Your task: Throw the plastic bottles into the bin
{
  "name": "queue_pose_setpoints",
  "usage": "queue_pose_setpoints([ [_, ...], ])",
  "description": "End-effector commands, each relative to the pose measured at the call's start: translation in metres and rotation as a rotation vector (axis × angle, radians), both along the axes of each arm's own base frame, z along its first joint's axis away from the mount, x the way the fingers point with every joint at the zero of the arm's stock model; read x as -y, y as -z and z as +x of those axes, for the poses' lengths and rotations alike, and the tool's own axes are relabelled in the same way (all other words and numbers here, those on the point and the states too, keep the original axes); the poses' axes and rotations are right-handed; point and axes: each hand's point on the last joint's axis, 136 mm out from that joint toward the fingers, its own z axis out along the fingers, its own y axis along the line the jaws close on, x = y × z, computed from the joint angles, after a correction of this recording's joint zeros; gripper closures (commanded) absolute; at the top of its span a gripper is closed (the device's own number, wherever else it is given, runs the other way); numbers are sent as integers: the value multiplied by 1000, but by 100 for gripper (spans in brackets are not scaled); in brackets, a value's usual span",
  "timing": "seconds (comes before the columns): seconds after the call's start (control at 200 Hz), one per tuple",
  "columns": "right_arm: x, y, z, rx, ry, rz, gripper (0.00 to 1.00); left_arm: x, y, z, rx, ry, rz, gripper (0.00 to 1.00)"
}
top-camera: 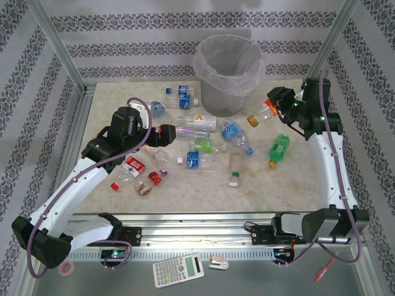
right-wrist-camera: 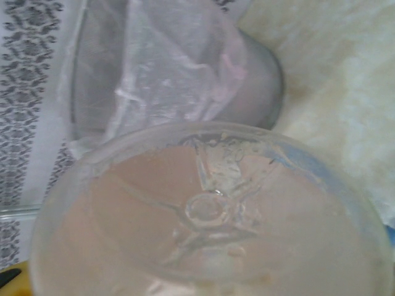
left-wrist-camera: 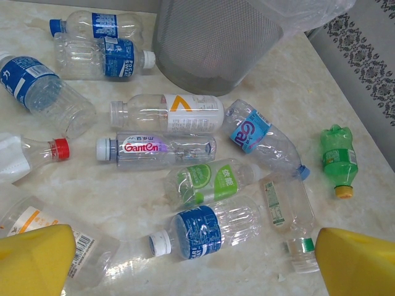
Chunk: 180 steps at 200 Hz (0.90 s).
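The clear plastic bottle [top-camera: 262, 115] is hanging outside the bin's rim, so next my right gripper pulls back first. Then it should lift the bottle and swing it over the bin's opening [top-camera: 230, 60].
My right gripper [top-camera: 276, 106] is raised to the right of the bin [top-camera: 225, 74] and is shut on a clear plastic bottle [top-camera: 264, 112] with an orange cap. That bottle's base [right-wrist-camera: 210, 216] sits close in the right wrist view, with the bag-lined mesh bin [right-wrist-camera: 179, 68] behind it. My left gripper [top-camera: 162, 132] hovers open over the loose bottles. Its yellow fingers [left-wrist-camera: 37, 262] stand wide apart above a blue-labelled bottle [left-wrist-camera: 203, 231] lying on the table. Around it lie several more plastic bottles, among them a green-labelled one [left-wrist-camera: 210, 182] and a green one [left-wrist-camera: 338, 157].
The bin's mesh wall [left-wrist-camera: 216, 37] stands just beyond the bottle pile. More bottles lie at the back left [top-camera: 176, 95] and near left [top-camera: 131, 166]. Metal frame posts and patterned walls enclose the table. A calculator [top-camera: 178, 269] lies on the front ledge.
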Motion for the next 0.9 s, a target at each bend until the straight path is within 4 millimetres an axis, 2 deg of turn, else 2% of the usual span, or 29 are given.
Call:
queue_pose_setpoints([
  [0.0, -11, -30, 15, 68, -15, 32, 57, 6, -23, 1, 57, 5, -48, 0],
  [0.105, -20, -48, 25, 102, -38, 36, 57, 5, -24, -1, 60, 4, -48, 0],
  [0.285, -27, -66, 37, 135, -47, 47, 57, 3, -22, -3, 53, 3, -44, 0],
  [0.48, -28, -73, 43, 149, -48, 52, 57, 0, -20, -3, 51, -15, -37, 0],
  [0.649, -25, -61, 46, 117, -30, 40, 57, -1, -18, -2, 47, -24, -35, 0],
  [0.894, -12, -11, 46, 4, 23, 14, 57, -1, -19, 0, 51, -27, -28, 0],
])
